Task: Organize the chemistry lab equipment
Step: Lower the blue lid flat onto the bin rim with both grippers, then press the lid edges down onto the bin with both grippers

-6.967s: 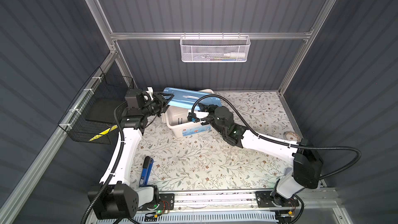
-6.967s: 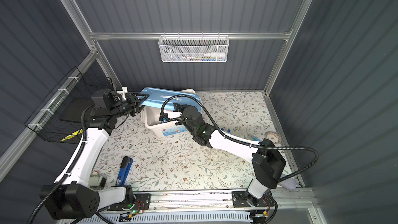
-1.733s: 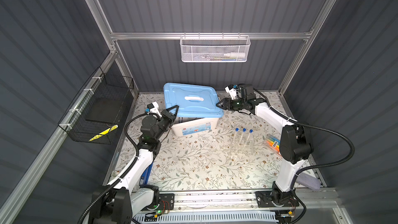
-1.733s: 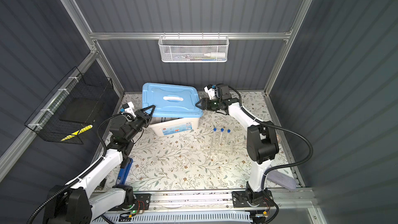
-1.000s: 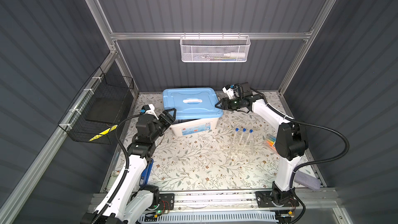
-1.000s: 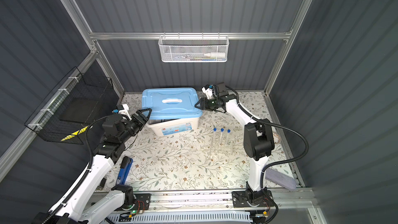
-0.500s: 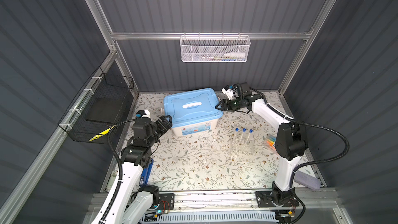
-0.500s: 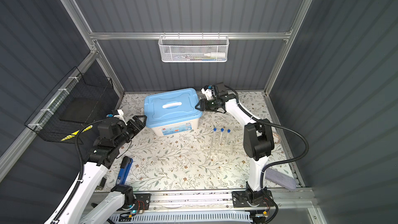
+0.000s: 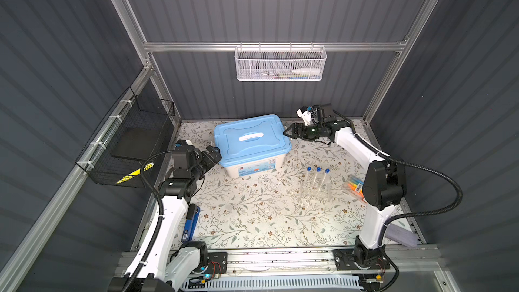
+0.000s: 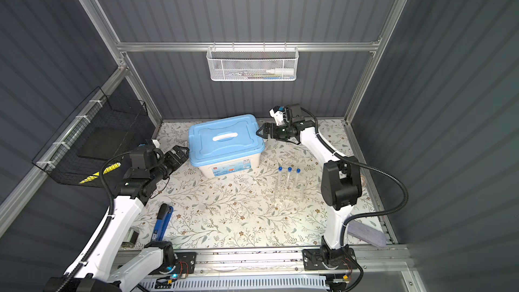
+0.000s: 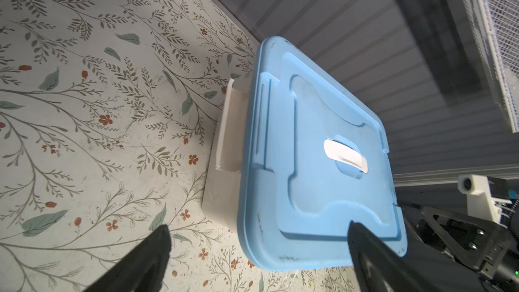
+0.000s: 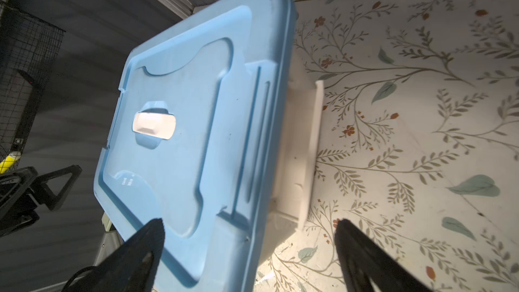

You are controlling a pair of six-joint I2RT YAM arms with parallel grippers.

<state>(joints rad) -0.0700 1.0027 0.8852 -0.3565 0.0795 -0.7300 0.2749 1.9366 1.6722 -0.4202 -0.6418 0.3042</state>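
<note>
My right gripper has to reach under the latch (image 12: pixel 310 183) and swing it up over the lid, because the bin's white latch is hanging open below the blue lid's edge.
Three clear test tubes with blue caps (image 9: pixel 317 179) (image 10: pixel 288 179) stand in a clear rack (image 9: pixel 314 196) right of centre in both top views. A blue stapler lies at the front left by my left arm. The big white bin (image 9: pixel 254 168) has its blue lid (image 9: pixel 250 141) (image 11: pixel 314 150) (image 12: pixel 191 113) resting on it. My left gripper (image 9: pixel 214 153) (image 11: pixel 258 227) is open at the lid's left edge, holding nothing. My right gripper (image 9: pixel 289 132) (image 12: pixel 249 221) is open at the lid's right rear edge, also empty.
A pack of coloured highlighters (image 9: pixel 355 186) lies beside the right arm's elbow. A white mesh basket (image 9: pixel 280 63) hangs on the back wall and a black wire basket (image 9: pixel 132 141) on the left wall. A flat grey-purple pad (image 9: pixel 401 235) sits front right.
The blue lid has come down onto the bin. Both grippers have opened and let go of it. The left arm has drawn back a little to the left.
</note>
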